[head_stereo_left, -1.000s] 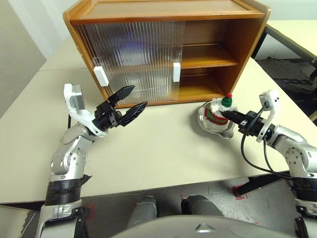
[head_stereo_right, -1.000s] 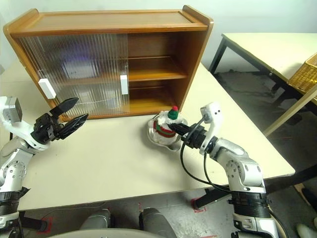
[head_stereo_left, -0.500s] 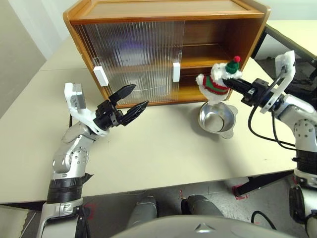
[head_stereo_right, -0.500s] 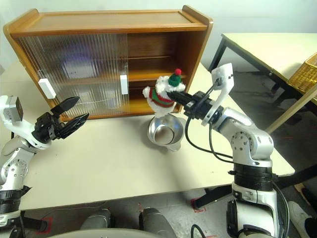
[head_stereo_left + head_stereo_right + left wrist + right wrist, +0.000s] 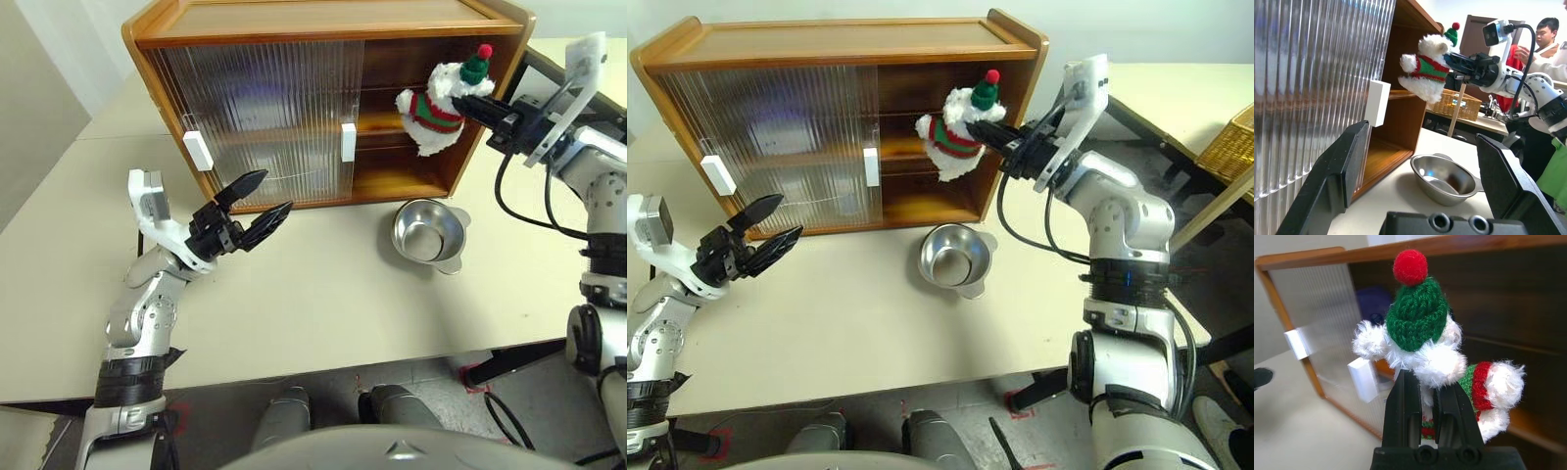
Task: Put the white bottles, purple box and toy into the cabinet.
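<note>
My right gripper keeps moving the toy [image 5: 431, 119] inward until it is over the upper shelf [image 5: 378, 121], since it hangs level with the cabinet's open upper compartment.
My right gripper [image 5: 468, 98] is shut on the toy [image 5: 436, 98], a fluffy white figure with red and green bands and a green hat. It holds the toy in the air before the open right half of the wooden cabinet [image 5: 323, 20], level with the upper compartment. The toy's body is pinched between the fingers [image 5: 1405, 396], just below the head. My left gripper [image 5: 269, 193] stands open above the table, in front of the ribbed sliding doors [image 5: 265, 117], holding nothing. A purple blur [image 5: 1374, 301] sits behind the door on the upper shelf. The white bottles are hidden.
An empty steel bowl [image 5: 428, 233] rests on the table just in front of the cabinet's open side. A second table with a wicker basket [image 5: 1229, 147] stands to the right. A person [image 5: 1547, 34] is in the background of the left wrist view.
My right gripper lifted the toy out of the steel bowl, up and towards the cabinet's open side. The left arm stayed where it was.
</note>
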`<state>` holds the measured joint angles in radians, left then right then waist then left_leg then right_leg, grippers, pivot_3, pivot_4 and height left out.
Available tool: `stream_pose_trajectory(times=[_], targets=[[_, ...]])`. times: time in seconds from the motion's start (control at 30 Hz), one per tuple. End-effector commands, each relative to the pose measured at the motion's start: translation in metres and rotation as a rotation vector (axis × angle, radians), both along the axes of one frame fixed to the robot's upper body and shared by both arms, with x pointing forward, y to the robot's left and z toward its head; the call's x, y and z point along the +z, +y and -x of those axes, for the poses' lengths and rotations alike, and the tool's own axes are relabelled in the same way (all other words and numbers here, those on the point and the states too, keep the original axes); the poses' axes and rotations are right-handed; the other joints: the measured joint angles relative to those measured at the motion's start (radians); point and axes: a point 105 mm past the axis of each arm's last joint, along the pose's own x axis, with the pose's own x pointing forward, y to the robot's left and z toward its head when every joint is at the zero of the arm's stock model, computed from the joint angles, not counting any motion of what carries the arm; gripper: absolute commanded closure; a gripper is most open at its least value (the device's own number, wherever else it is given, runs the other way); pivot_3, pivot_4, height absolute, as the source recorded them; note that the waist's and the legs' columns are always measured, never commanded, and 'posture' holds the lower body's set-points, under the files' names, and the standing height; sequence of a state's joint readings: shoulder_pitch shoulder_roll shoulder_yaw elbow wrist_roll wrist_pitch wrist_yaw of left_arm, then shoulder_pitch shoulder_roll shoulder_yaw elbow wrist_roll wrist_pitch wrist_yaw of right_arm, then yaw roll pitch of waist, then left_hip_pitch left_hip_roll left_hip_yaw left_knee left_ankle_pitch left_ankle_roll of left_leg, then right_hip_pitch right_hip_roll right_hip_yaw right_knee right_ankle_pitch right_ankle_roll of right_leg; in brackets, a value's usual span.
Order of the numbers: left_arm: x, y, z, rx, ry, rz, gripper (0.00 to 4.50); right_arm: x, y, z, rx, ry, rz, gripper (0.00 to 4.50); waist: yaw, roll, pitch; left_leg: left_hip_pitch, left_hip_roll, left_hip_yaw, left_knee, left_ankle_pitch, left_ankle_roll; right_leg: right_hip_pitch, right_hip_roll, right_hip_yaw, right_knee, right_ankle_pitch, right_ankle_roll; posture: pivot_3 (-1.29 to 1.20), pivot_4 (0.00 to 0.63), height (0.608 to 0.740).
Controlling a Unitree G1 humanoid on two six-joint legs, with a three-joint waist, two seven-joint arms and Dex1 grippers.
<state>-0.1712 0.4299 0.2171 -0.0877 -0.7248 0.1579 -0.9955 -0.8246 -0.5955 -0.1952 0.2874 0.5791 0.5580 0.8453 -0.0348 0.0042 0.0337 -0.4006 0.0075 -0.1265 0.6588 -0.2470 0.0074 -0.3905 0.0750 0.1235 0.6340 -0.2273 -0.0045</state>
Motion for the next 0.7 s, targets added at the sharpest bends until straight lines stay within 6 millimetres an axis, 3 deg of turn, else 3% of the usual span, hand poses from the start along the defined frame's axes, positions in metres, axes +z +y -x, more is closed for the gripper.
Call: stream_pose_trajectory(times=[0.03, 0.33, 0.7], targets=[[0.002, -0.002, 0.002, 0.005, -0.017, -0.017, 0.00, 0.004, 0.005, -0.008, -0.001, -0.019, 0.021, 4.47, 0.001, 0.000, 0.000, 0.000, 0.000, 0.000, 0.000, 0.000, 0.000, 0.000, 0.000, 0.000, 0.000, 0.000, 0.000, -0.04, 0.047, 0.740], [0.002, -0.001, 0.004, 0.021, -0.015, -0.016, 0.00, 0.006, 0.021, -0.042, -0.057, 0.020, 0.053, 4.47, 0.001, 0.003, 0.001, 0.000, 0.001, 0.000, 0.000, 0.000, 0.000, -0.002, 0.000, 0.000, 0.000, 0.002, -0.004, -0.04, 0.047, 0.740], [0.003, 0.000, 0.006, 0.030, -0.016, -0.012, 0.00, -0.007, 0.036, -0.066, -0.114, 0.061, 0.062, 4.47, 0.006, 0.004, 0.002, -0.002, 0.002, 0.000, -0.001, 0.000, 0.000, -0.004, 0.000, -0.001, 0.000, 0.003, -0.007, -0.02, 0.053, 0.740]])
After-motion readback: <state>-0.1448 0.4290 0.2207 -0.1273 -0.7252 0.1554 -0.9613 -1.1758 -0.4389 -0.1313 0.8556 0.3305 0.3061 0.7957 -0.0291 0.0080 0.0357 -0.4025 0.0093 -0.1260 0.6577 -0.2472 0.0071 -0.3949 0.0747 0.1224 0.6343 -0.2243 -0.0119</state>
